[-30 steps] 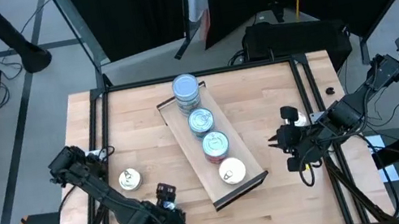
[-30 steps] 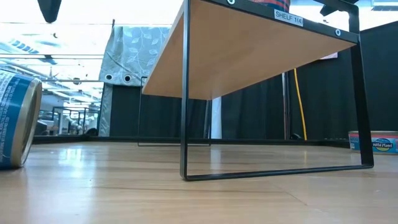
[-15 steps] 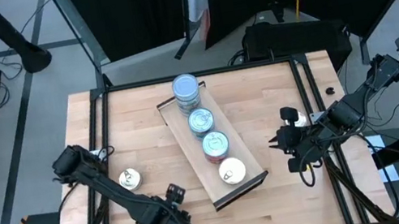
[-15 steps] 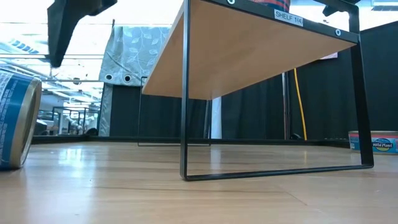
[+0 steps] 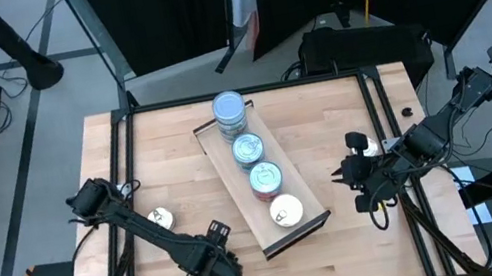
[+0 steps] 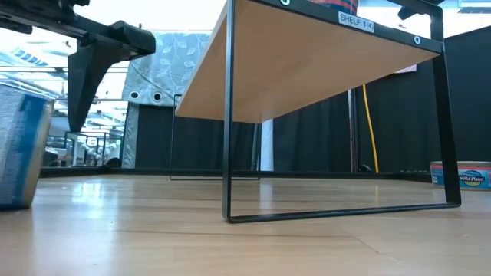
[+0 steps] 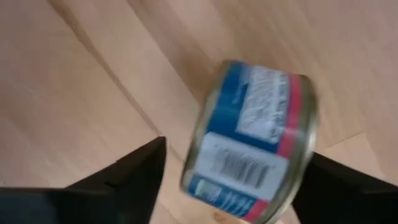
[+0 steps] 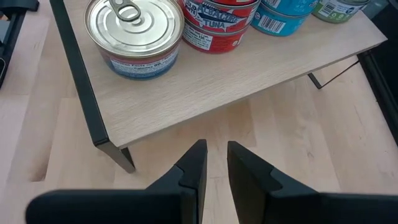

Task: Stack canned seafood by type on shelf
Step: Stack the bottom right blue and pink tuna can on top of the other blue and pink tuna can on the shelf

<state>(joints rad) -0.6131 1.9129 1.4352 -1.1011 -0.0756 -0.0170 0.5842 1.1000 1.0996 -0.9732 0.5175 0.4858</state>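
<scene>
I should turn the tin upright and hand it to my right gripper by the shelf (image 5: 280, 247), because the tin lies (image 7: 245, 140) on its side with my left gripper at its ends.
The shelf (image 5: 265, 231) is a light-wood board on thin dark legs (image 6: 227, 153), set slantwise mid-table. On it stand a blue-topped stack of tins (image 5: 229, 108), two more tins (image 5: 247, 148) (image 5: 264, 177) and a silver-topped tin (image 5: 285, 210). A loose tin (image 5: 161, 217) with a blue and red label (image 7: 249, 168) sits on the table left of the shelf. My left gripper (image 5: 210, 258) (image 7: 236, 152) is open near the table's near edge, close to this tin, with a finger (image 6: 77, 100) hanging above and beside it. My right gripper (image 5: 338, 177) (image 8: 216, 149) waits right of the shelf, fingers close together.
Another tin (image 6: 460, 175) shows on the table at the far right of the low view. In the right wrist view the shelf's near end (image 8: 236, 74) carries the silver-topped tin (image 8: 134, 28) and a red tuna tin (image 8: 217, 18). Bare wood lies on both sides of the shelf.
My left gripper has swung toward the table's right and come down, dropping from the top of the low view to beside the loose tin. The right arm has kept still.
</scene>
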